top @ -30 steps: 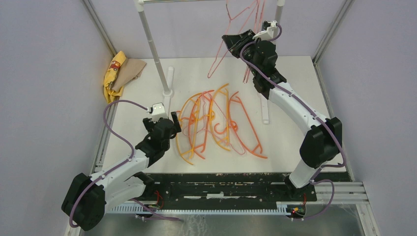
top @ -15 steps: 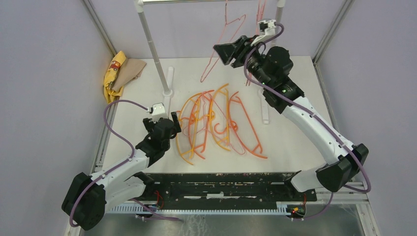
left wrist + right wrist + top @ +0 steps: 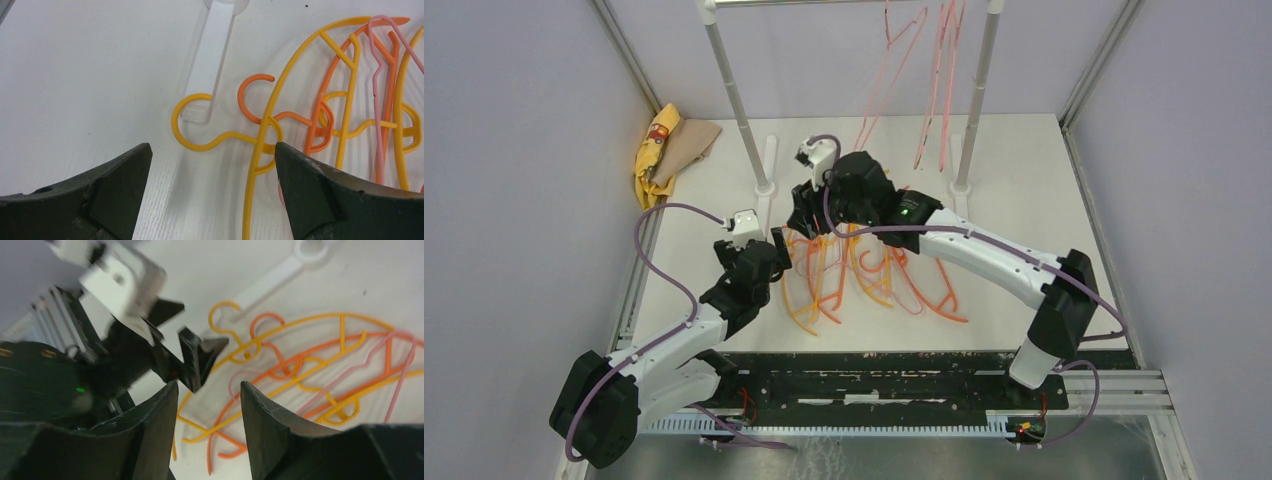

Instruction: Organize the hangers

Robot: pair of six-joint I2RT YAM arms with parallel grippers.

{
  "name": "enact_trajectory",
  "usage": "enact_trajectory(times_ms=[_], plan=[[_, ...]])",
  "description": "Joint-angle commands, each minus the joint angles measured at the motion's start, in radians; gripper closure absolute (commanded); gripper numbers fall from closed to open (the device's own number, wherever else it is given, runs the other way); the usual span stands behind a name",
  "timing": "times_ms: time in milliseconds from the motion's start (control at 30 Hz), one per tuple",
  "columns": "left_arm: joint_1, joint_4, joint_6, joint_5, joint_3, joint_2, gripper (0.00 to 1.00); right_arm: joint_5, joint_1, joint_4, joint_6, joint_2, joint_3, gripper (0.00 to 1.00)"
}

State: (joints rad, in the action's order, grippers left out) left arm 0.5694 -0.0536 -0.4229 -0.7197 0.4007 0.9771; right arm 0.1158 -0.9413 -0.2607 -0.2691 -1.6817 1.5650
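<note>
The pink hanger [image 3: 375, 85] is on top of the orange and yellow hangers, so my right gripper keeps moving down toward the pink hanger's near arm until the fingers are on both sides of that arm.
Several orange and yellow hangers [image 3: 934, 285] and a thin pink one lie overlapping on the white table. A few pink hangers [image 3: 936, 70] hang from the rack's top rail. My left gripper [image 3: 781, 250] is open and empty at the pile's left edge. In the left wrist view its jaws [image 3: 212, 155] straddle the bare table and the yellow hanger [image 3: 200, 142], with orange hangers [image 3: 320, 120] and a pink hanger [image 3: 380, 100] to the right. My right gripper [image 3: 802, 218] is open and empty, still well above the pile's far left. In the right wrist view [image 3: 209, 390] it looks down on the hangers [image 3: 310, 365].
The rack's white poles [image 3: 736, 100] [image 3: 976, 100] stand at the back, with flat white feet [image 3: 210, 65] on the table. A yellow and tan cloth [image 3: 664, 150] lies at the back left. The left gripper's fingers [image 3: 197, 357] lie just beyond my right jaws.
My right arm has swung from the rack's rail down and left to well above the pile, close to the left gripper. The pink hangers stay on the rail. The left arm has not moved.
</note>
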Motion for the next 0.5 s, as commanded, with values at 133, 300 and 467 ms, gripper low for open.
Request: enact_trajectory(times_ms=[133,300,467], plan=[[0.001,-0.020,-0.051,-0.062,-0.014,-0.047,0.01,-0.180,-0.014,-0.154,0.096,-0.070,-0.181,0.46],[0.001,-0.020,-0.052,-0.057,-0.008,-0.031,0.01,-0.255,-0.006,-0.114,0.093,-0.063,-0.333,0.45],[0.001,-0.025,-0.054,-0.046,-0.002,-0.011,0.01,-0.247,0.042,-0.087,0.096,-0.066,-0.396,0.45]])
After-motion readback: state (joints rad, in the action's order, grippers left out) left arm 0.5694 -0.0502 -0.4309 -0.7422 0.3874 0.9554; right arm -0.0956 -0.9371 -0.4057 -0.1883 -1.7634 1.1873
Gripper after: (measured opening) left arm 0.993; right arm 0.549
